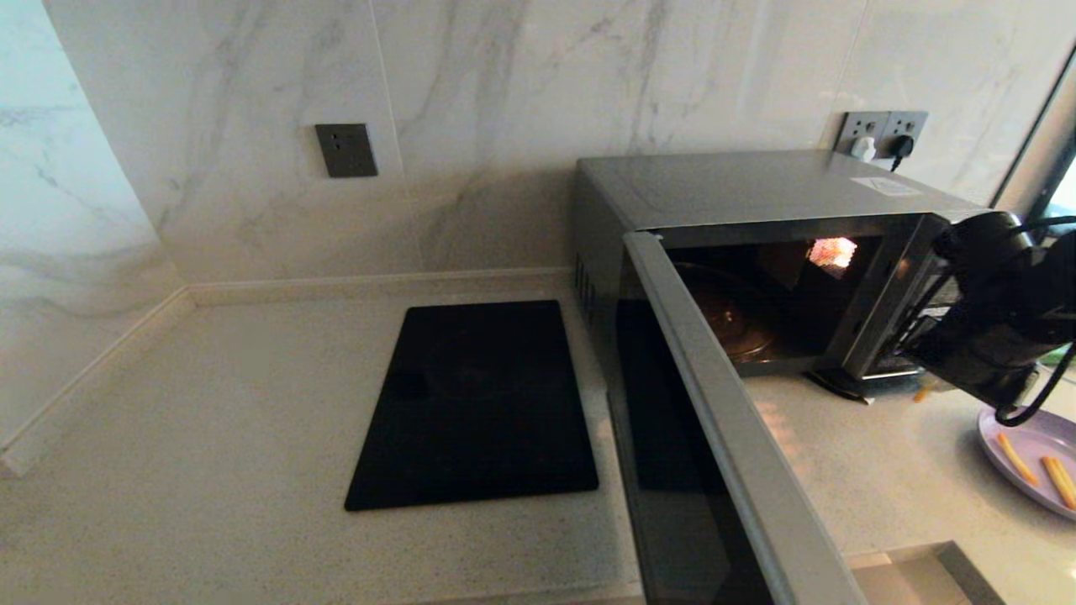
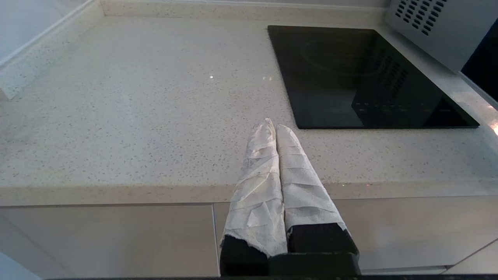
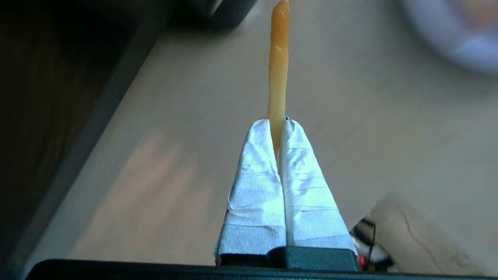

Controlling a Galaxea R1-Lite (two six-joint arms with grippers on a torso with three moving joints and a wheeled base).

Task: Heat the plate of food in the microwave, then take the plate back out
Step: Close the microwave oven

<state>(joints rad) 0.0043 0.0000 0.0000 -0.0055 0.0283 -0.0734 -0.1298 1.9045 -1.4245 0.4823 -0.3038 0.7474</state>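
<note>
The orange fry stick (image 3: pixel 278 60) sticks out past the fingers and the way to the lavender plate (image 1: pixel 1031 444) is open, so my right gripper should keep going and let go over the plate.
The microwave (image 1: pixel 756 193) stands at the back right with its door (image 1: pixel 714 420) swung wide open toward me and its cavity lit. The lavender plate of food (image 1: pixel 1042 441) rests on the counter at the far right, outside the oven, with two orange sticks on it. My right arm (image 1: pixel 992 328) hangs over the counter between the oven's front and the plate. My right gripper (image 3: pixel 277 122) is shut on one orange fry stick (image 3: pixel 278 58), which juts straight out past the fingertips above the counter. A blurred edge of the plate (image 3: pixel 459 39) shows nearby. My left gripper (image 2: pixel 272 124) is shut and empty, at the counter's front edge.
A flat black glass cooktop (image 1: pixel 475 403) lies left of the microwave, also in the left wrist view (image 2: pixel 358 74). Wall sockets (image 1: pixel 883 130) with plugs sit behind the oven. The counter's inner corner (image 1: pixel 925 571) shows at the near right, with a cabinet front below. The open door blocks the middle of the counter.
</note>
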